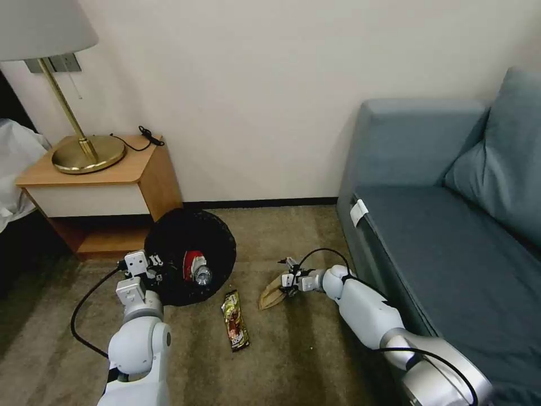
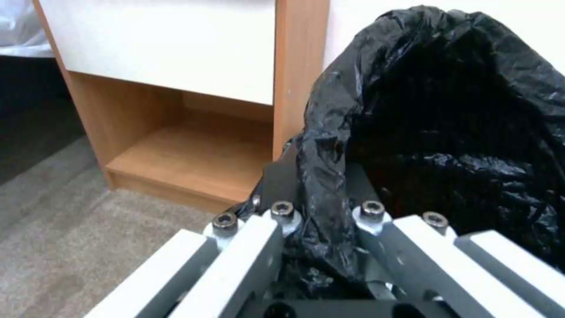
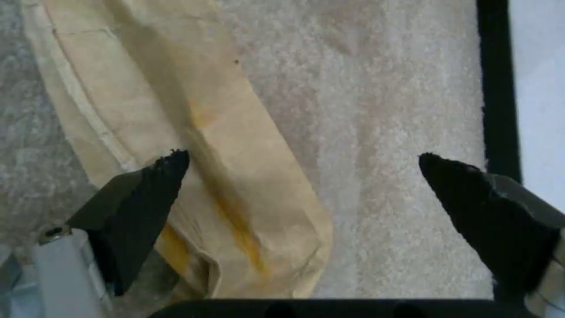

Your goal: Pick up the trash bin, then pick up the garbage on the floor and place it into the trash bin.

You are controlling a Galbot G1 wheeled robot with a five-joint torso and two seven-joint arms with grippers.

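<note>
The crumpled tan paper (image 1: 271, 293) is lying thin and has a long crease running down it. It will bend up into a fold when I pinch it.
The trash bin (image 1: 174, 242), lined with a crinkly black bag (image 2: 447, 123), is tilted on the carpet beside the nightstand. My left gripper (image 1: 153, 269) (image 2: 321, 181) is shut on its rim. Inside lie a red-and-white wrapper (image 1: 194, 263) and a clear bottle (image 1: 203, 276). A brown-gold snack wrapper (image 1: 235, 321) lies on the floor in front of the bin. To its right is the crumpled tan paper (image 1: 271, 294) (image 3: 194, 123). My right gripper (image 1: 288, 277) (image 3: 303, 161) hangs open just over it, one fingertip (image 3: 156, 181) above the paper and the other above bare carpet.
A wooden nightstand (image 1: 96, 186) with a brass lamp (image 1: 84, 152) stands at the left, close behind the bin. A blue-grey sofa (image 1: 445, 225) fills the right side, close to my right arm. The wall and black baseboard (image 1: 259, 202) run behind. Open carpet lies in front.
</note>
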